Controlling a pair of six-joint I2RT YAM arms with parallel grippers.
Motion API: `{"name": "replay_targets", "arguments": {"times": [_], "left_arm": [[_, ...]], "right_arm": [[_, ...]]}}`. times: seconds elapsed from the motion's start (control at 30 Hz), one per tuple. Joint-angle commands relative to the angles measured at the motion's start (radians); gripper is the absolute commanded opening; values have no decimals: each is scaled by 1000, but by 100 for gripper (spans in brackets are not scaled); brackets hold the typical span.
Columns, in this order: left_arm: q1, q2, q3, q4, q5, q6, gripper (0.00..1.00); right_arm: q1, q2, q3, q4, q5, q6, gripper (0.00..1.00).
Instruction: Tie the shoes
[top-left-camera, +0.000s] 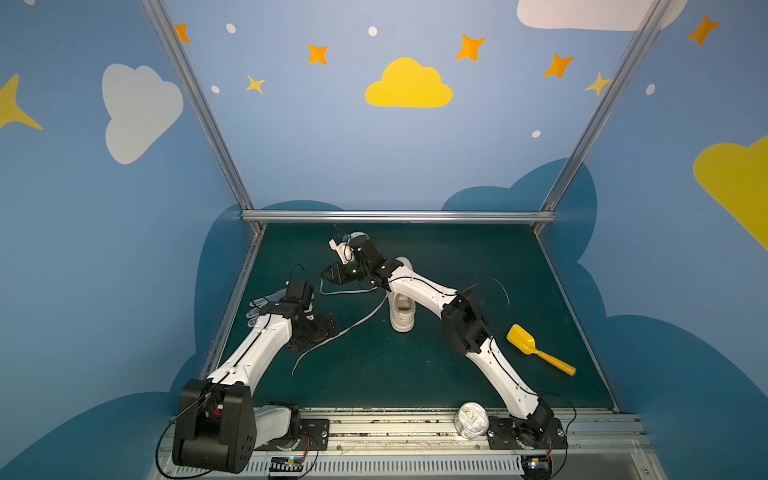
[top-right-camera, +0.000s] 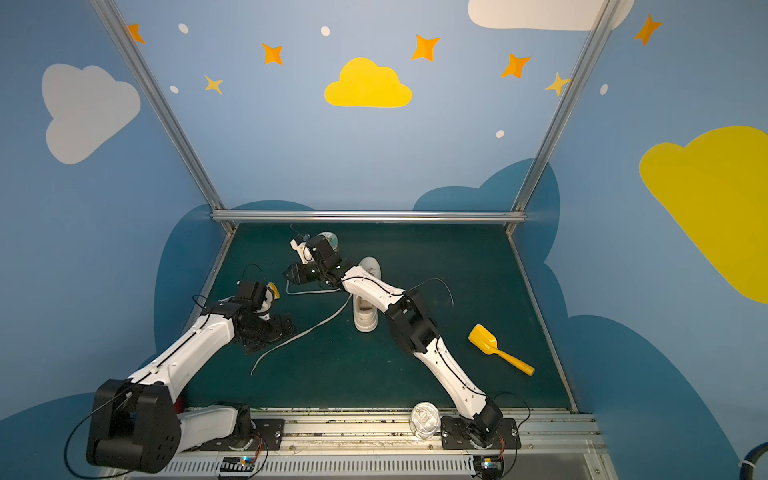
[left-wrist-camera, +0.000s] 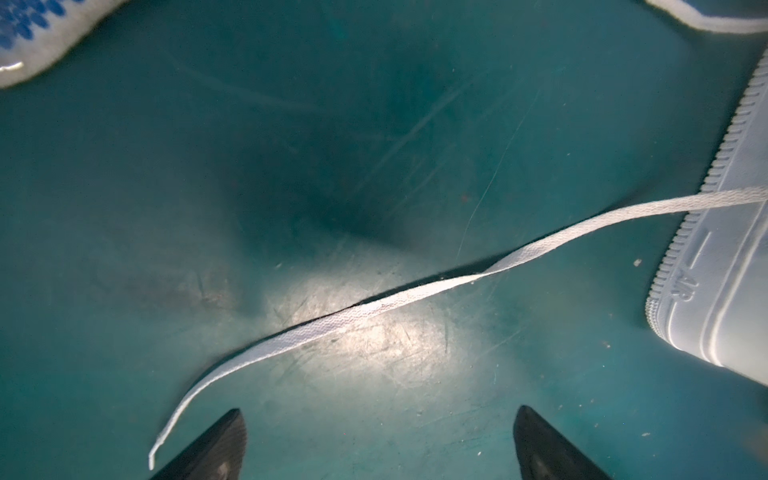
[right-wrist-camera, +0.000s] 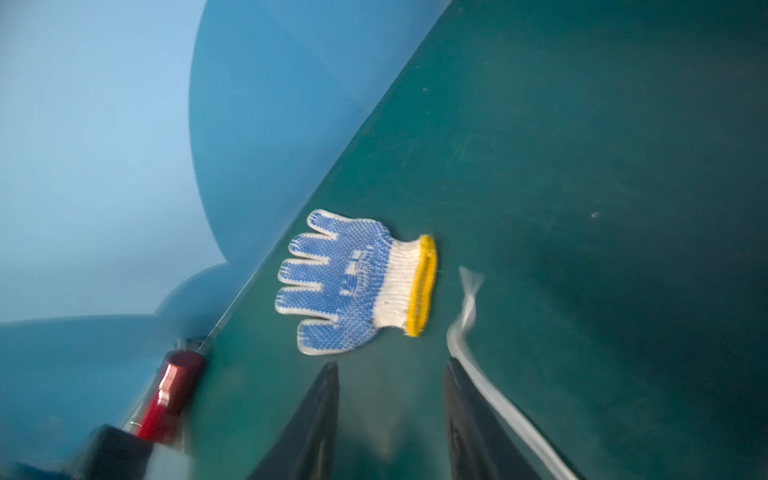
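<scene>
Both laces lie toward the glove, and my right arm reaches across the shoe. That arm should move back before my left gripper takes the front lace (top-left-camera: 320, 344) across.
A white low-top shoe (top-left-camera: 402, 312) (top-right-camera: 365, 313) stands mid-table, its toe partly hidden under my right arm. One flat white lace (top-left-camera: 332, 337) (left-wrist-camera: 374, 303) trails from it toward the front left. My left gripper (top-left-camera: 314, 330) (left-wrist-camera: 378, 415) hovers low just over that lace, open, and the lace crosses ahead of its tips. The shoe's sole (left-wrist-camera: 723, 270) shows at the edge of that wrist view. A second lace (top-left-camera: 345, 292) runs left from the shoe to my right gripper (top-left-camera: 326, 274) (right-wrist-camera: 391, 365). That gripper is open, and this lace (right-wrist-camera: 465, 328) lies along the outside of one finger.
A white glove with blue dots (right-wrist-camera: 353, 282) (top-left-camera: 266, 301) lies by the left wall behind my left wrist. A yellow scoop (top-left-camera: 536, 349) rests at the right. A silver can (top-left-camera: 471, 419) sits on the front rail. A round object (top-right-camera: 330, 239) is near the back rail.
</scene>
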Motion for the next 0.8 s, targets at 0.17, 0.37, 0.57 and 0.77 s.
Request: {"name": "replay_targets", "arguments": {"times": [0.17, 0.37, 0.57, 0.77], "left_arm": [[-5, 12, 6, -43, -41, -24, 99], [-61, 70, 76, -119, -143, -14, 96], [-117, 179, 139, -203, -243, 7, 89], [-111, 255, 152, -261, -285, -87, 86]], "right_arm": [[-22, -187, -142, 1, 61, -61, 65], [-64, -360, -344, 55, 96, -99, 65], [-150, -544, -547, 85, 77, -133, 65], [-235, -654, -652, 61, 39, -179, 64]]}}
